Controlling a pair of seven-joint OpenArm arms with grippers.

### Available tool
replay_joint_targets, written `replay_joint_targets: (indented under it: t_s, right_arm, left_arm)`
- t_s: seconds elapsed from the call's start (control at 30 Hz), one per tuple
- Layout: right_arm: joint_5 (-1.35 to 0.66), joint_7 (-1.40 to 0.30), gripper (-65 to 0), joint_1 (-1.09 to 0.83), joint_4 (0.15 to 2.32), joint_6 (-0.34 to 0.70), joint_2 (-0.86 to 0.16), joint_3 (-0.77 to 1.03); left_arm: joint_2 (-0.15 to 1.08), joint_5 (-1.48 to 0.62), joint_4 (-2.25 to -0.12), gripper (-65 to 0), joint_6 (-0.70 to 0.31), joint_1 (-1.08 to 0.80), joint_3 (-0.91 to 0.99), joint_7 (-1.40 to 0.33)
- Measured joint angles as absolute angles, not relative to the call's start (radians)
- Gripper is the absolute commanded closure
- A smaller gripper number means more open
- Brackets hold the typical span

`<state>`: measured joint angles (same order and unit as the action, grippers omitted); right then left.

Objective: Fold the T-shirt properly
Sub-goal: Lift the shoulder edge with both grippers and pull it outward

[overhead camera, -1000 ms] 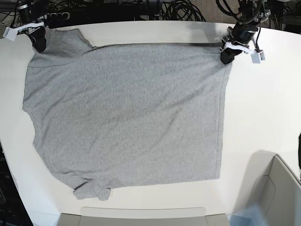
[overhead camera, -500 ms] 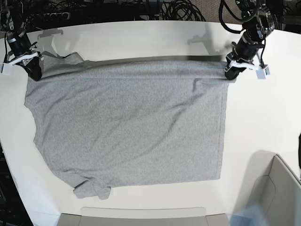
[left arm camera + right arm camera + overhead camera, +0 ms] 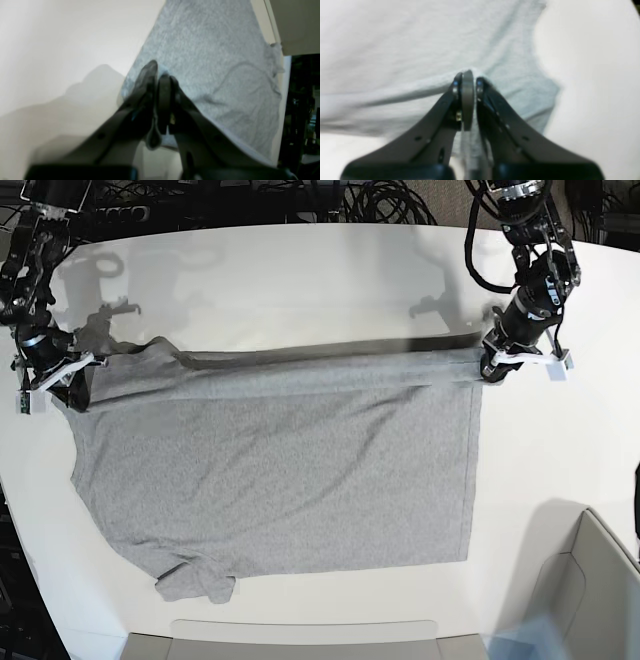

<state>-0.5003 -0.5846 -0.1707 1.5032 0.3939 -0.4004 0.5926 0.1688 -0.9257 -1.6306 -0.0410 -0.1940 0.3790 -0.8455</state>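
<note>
The T-shirt's near edge [image 3: 325,374] runs straight between both grippers, so the robot's right gripper should keep lowering it onto the T-shirt's plain side [image 3: 290,425] until it lies flat.
The heather-grey T-shirt [image 3: 280,470] lies plain side up on the white table [image 3: 300,280], its far edge lifted off the surface and stretched between both grippers. My left gripper [image 3: 492,370] is shut on the shirt's far right corner; in its wrist view the black fingers [image 3: 160,90] pinch a fold of grey cloth [image 3: 220,62]. My right gripper [image 3: 72,388] is shut on the far left sleeve end. The right wrist view shows the pads [image 3: 467,87] clamped on a ridge of fabric [image 3: 420,50]. The near sleeve [image 3: 195,580] lies bunched.
A beige bin [image 3: 585,600] stands at the near right corner and a flat beige panel [image 3: 300,638] along the near edge. Black cables [image 3: 380,200] run behind the table's far edge.
Both grippers have pulled the shirt's far edge toward the near side, still gripping it. The edge has risen off the table, and more bare table shows behind it.
</note>
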Motion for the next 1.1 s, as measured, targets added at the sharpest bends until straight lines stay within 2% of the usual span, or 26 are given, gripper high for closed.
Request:
replay_joint_targets:
  t_s: [0.1, 0.2, 0.33, 0.6, 0.83, 1.1]
  right_arm:
    - [-0.398, -0.586, 0.0, -0.085, 1.447, 0.466, -0.38, 0.616]
    - [-0.318, -0.593, 0.0, -0.025, 1.411, 0.514, -0.365, 0.643]
    - [-0.255, -0.587, 0.0, 0.033, 1.37, 0.546, -0.368, 0.651]
    - [-0.184, -0.588, 0.0, 0.115, 1.29, 0.555, -0.363, 0.645]
    - [-0.126, -0.586, 0.0, 0.202, 1.224, 0.558, -0.363, 0.643]
    - [-0.072, -0.568, 0.0, 0.308, 1.101, 0.558, -0.371, 0.6]
  left_arm:
    - [0.166, -0.852, -1.611, 0.0, -0.038, -0.154, 0.326, -0.848]
    - [0.162, -0.826, -1.614, 0.0, 0.01, -0.123, 0.303, -0.844]
    - [0.163, -0.821, -1.614, 0.0, 0.041, -0.085, 0.301, -0.845]
    - [0.167, -0.82, -1.611, 0.0, 0.052, -0.024, 0.297, -0.854]
    - [0.2, -0.816, -1.467, 0.0, 0.053, 0.047, 0.224, -0.859]
    - [0.224, -0.82, -1.45, 0.0, 0.052, 0.094, 0.192, -0.841]
